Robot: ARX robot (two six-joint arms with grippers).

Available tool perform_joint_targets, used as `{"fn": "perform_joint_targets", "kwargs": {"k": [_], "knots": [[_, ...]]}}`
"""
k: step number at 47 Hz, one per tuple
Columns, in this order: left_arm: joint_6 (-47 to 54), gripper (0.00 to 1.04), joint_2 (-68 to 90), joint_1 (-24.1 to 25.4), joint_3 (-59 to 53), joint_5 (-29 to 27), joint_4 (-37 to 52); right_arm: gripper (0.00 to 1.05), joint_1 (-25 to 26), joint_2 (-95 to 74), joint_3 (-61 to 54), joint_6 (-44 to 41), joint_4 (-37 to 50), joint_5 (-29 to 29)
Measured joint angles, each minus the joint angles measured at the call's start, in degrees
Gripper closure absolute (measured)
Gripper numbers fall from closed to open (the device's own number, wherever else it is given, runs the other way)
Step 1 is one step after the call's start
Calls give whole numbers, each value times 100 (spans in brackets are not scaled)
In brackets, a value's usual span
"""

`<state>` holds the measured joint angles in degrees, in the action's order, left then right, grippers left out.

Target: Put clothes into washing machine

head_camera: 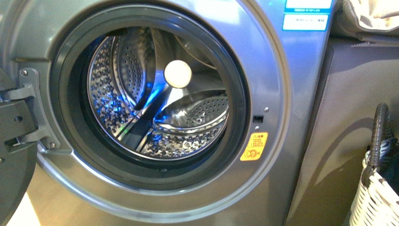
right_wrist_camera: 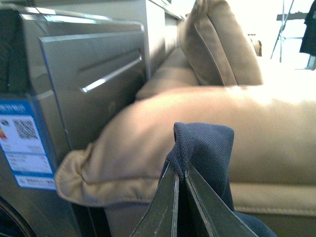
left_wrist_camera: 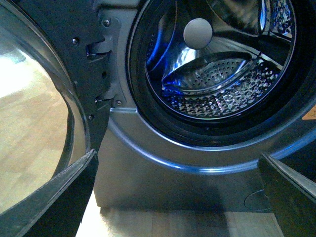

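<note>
I see the drum sitting back behind the porthole's deep lower rim, so I expect the clothes to fold over that rim and hang outside when I carry them in.
The washing machine (head_camera: pixel 277 84) fills the front view, its door swung open at the left and the steel drum (head_camera: pixel 155 103) bare inside. The clothes (right_wrist_camera: pixel 205 145), dark navy knit, show only in the right wrist view, pinched at a fold by my right gripper (right_wrist_camera: pixel 179 174), which is shut on them beside the machine's upper corner (right_wrist_camera: pixel 64 98). My left gripper (left_wrist_camera: pixel 177 197) hangs open low in front of the machine's front panel (left_wrist_camera: pixel 163 177), below the porthole, with nothing between its fingers (left_wrist_camera: pixel 59 197). Neither arm shows in the front view.
The open door (head_camera: pixel 14 155) juts out at the left, its glass (left_wrist_camera: pixel 34 123) close to my left gripper. A grey-brown sofa (head_camera: pixel 348 94) stands right of the machine with beige cushions on top. A white woven basket (head_camera: pixel 376 188) sits at the lower right.
</note>
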<state>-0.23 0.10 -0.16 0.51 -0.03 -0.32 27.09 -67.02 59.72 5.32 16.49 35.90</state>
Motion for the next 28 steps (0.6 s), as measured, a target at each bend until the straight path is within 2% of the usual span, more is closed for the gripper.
{"fn": "perform_joint_targets", "kwargs": {"k": [12,23,28], "knots": [[0,6,0,0,0,0,0,102,-761,-46,1888,140,-846,-328],[0,6,0,0,0,0,0,102,-1939,-605,4258,39,-2212,-918],[2,6,0,0,0,0,0,102,-2767,-1126,5534,-232,-3060,-1456]]}}
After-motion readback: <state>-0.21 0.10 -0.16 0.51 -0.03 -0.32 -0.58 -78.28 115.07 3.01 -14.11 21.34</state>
